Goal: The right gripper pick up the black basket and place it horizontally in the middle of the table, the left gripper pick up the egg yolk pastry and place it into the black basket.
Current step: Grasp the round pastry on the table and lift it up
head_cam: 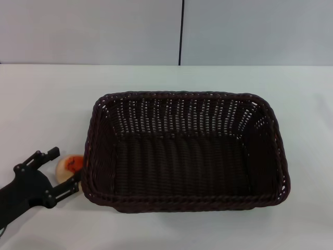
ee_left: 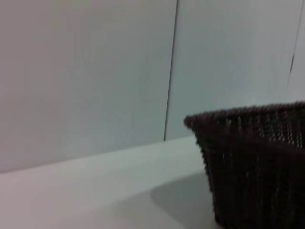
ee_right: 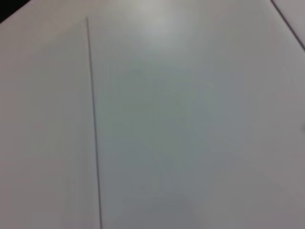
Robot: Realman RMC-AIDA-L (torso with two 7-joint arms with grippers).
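Observation:
The egg yolk pastry [head_cam: 69, 165] is tucked in close under the black basket's rim [head_cam: 87, 174]. My left gripper should take hold of the pastry and pull it clear before lifting it over.
The black basket [head_cam: 184, 151] sits upright and lengthwise across the middle of the white table [head_cam: 47, 99], and it is empty. Its corner also shows in the left wrist view [ee_left: 257, 162]. The egg yolk pastry [head_cam: 70, 165] lies on the table just off the basket's left end, with its orange-red patch facing up. My left gripper [head_cam: 64, 169] is low at the front left, open, with one slim jaw on each side of the pastry. The right gripper is out of view.
A pale wall with a dark vertical seam [head_cam: 181, 31] stands behind the table. The right wrist view shows only a plain pale surface with a thin line [ee_right: 94, 124].

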